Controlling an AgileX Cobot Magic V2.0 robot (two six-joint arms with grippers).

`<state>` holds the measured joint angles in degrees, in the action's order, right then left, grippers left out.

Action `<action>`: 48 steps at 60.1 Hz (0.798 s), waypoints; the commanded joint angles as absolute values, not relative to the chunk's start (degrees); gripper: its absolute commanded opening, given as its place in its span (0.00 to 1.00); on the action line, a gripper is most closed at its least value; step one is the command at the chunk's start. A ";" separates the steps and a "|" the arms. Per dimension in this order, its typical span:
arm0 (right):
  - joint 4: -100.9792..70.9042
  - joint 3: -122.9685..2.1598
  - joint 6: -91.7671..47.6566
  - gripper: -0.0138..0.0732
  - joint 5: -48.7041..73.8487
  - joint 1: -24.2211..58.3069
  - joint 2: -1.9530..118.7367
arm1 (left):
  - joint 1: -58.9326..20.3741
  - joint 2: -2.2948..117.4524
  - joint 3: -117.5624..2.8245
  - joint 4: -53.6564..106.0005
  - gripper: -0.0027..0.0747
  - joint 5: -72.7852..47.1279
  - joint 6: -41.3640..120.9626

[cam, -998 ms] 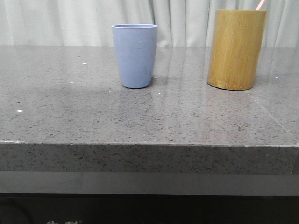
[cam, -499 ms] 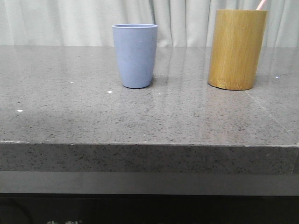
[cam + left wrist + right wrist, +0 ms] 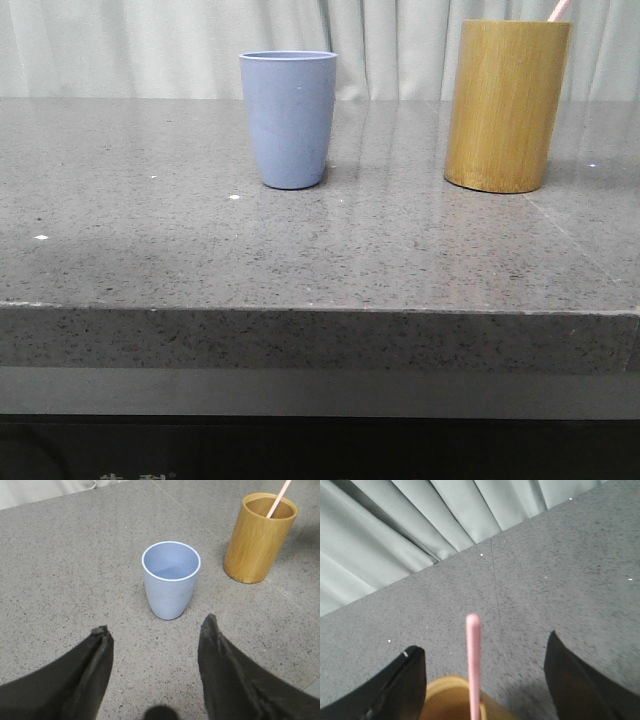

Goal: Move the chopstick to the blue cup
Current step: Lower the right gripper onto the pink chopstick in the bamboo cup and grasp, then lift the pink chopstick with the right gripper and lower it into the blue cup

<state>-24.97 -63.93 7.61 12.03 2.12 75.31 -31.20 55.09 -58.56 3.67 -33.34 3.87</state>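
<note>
The chopstick is leaning in the bamboo holder, a long way from my left gripper. Next, my right gripper pulls the chopstick out and brings it to the blue cup (image 3: 289, 56).
The light-blue cup (image 3: 288, 118) stands upright and empty on the grey stone counter; it also shows in the left wrist view (image 3: 171, 578). To its right stands the taller bamboo holder (image 3: 507, 105) with a pale pink chopstick (image 3: 560, 9) sticking out of its top. In the left wrist view the chopstick (image 3: 278, 498) leans in the holder (image 3: 259, 537). My left gripper (image 3: 155, 630) is open and empty, on the near side of the cup. My right gripper (image 3: 482, 647) is open above the holder (image 3: 451, 702), with the chopstick (image 3: 473, 665) between its fingers, untouched. Neither gripper shows in the front view.
The grey speckled counter (image 3: 320, 240) runs to a front edge (image 3: 320, 310). A pale pleated curtain (image 3: 150, 45) hangs behind it, also in the right wrist view (image 3: 395, 530). A seam in the stone runs past the holder (image 3: 575, 240).
The cup, the holder and the chopstick have stayed in place. A soft shadow on the counter's left side has shifted toward the front edge.
</note>
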 commanded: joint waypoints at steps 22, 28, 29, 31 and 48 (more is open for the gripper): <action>-25.95 -70.40 7.29 0.54 6.07 3.25 80.42 | -31.49 54.60 -59.99 3.97 0.54 -28.39 3.38; -25.95 -70.40 7.29 0.39 6.39 3.25 80.42 | -31.49 54.60 -59.99 3.97 0.54 -28.39 3.38; -25.95 -70.40 7.29 0.36 6.51 3.25 80.42 | -31.49 54.60 -59.99 3.97 0.54 -28.39 3.38; -25.95 -70.40 7.29 0.32 6.63 3.25 80.42 | -31.49 54.60 -59.99 3.97 0.54 -28.29 3.38; -25.84 -70.40 7.25 0.12 6.75 3.25 80.42 | -31.49 54.60 -59.99 3.93 0.54 -28.29 3.38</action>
